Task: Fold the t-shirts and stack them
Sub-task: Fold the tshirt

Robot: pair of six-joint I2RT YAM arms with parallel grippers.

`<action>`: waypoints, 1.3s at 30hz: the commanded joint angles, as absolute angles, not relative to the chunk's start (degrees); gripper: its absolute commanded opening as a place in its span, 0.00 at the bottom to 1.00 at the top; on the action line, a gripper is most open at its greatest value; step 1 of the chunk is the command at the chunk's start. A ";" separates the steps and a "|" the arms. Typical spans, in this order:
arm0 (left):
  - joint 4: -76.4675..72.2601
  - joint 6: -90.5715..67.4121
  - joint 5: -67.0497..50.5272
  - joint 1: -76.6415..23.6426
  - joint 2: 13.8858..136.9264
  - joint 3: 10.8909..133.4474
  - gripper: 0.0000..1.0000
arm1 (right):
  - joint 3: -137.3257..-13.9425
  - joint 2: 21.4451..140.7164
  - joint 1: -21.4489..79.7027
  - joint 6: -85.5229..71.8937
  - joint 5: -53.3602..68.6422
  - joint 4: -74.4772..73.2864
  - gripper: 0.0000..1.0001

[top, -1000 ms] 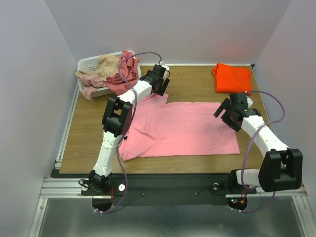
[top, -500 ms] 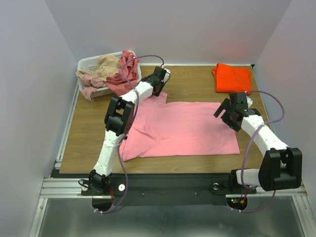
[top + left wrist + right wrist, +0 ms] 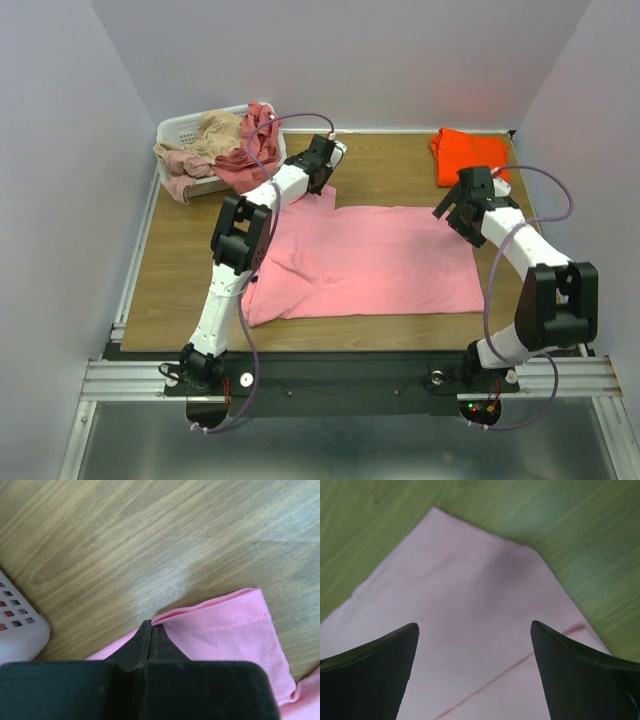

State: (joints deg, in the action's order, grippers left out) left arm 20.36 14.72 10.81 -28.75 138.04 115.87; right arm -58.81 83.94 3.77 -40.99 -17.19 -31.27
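Observation:
The robot's left gripper should bring the sleeve's hem back over the shirt's body (image 3: 318, 238), because the sleeve (image 3: 328, 197) sticks out past the pink t-shirt's far edge near the basket.
A bright pink t-shirt (image 3: 370, 260) lies spread flat on the wooden table. My left gripper (image 3: 322, 186) is at its far left sleeve, shut, with the sleeve's hem (image 3: 210, 607) pinched between the fingertips (image 3: 151, 626). My right gripper (image 3: 452, 213) hangs open over the shirt's far right corner (image 3: 470, 580), with nothing between its fingers. A folded orange t-shirt (image 3: 470, 157) lies at the far right of the table. More t-shirts, tan (image 3: 215, 130) and dusty rose (image 3: 185, 165), are heaped in the basket.
A white plastic laundry basket (image 3: 178, 127) stands at the far left corner, with cloth spilling over its front rim towards my left arm. Its corner (image 3: 20, 630) shows close to the left gripper. Walls close in the table on three sides.
My left gripper has shut on the pink sleeve's hem. My right arm has swung further back, from the shirt's right edge to over its far right corner, still open.

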 commanded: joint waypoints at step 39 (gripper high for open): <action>14.77 14.86 7.03 -29.27 120.59 98.62 0.00 | -86.13 119.88 3.52 -37.79 -25.05 -27.69 0.33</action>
